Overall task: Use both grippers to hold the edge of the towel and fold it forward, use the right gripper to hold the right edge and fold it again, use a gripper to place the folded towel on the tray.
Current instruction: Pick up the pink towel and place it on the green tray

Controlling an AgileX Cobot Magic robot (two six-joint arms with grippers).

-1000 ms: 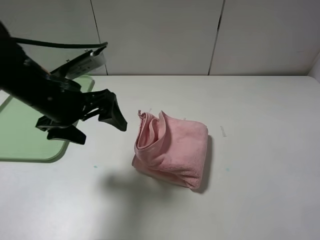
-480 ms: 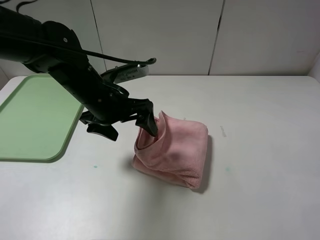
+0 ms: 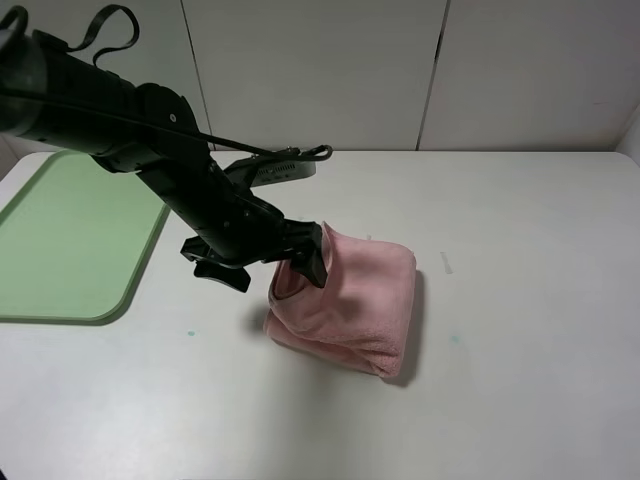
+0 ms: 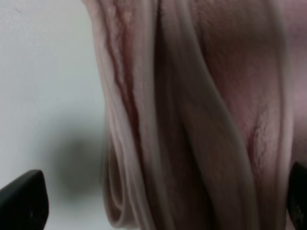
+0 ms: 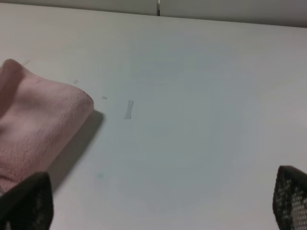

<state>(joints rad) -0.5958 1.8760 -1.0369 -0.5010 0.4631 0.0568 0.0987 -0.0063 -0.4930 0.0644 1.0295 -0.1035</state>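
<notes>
Layered edges [image 3: 289, 284] fill the space between my left gripper's fingers. The folded pink towel [image 3: 362, 305] will hold together and droop when I lift it.
The folded pink towel [image 3: 350, 295] lies bunched at the table's middle, its layered edges standing up on its left side. My left gripper [image 3: 268, 268] is open at that left edge, one finger [image 3: 308, 258] against the folds and the other [image 3: 222, 274] on the table side. The left wrist view shows the towel's layers [image 4: 192, 120] filling the gap between the open fingertips [image 4: 21, 199]. My right gripper [image 5: 158, 206] is open and empty, off to the right of the towel [image 5: 33, 120], and out of the exterior high view. The green tray [image 3: 60, 240] lies at the far left.
The white table [image 3: 520, 300] runs to a grey panelled wall at the back. A small pale mark [image 5: 128, 109] sits on the table just right of the towel. The left arm [image 3: 110, 95] reaches in over the tray's far right corner.
My left arm has moved right from beside the tray to the towel. Its open fingers now stand at the towel's left edge. The towel has not moved.
</notes>
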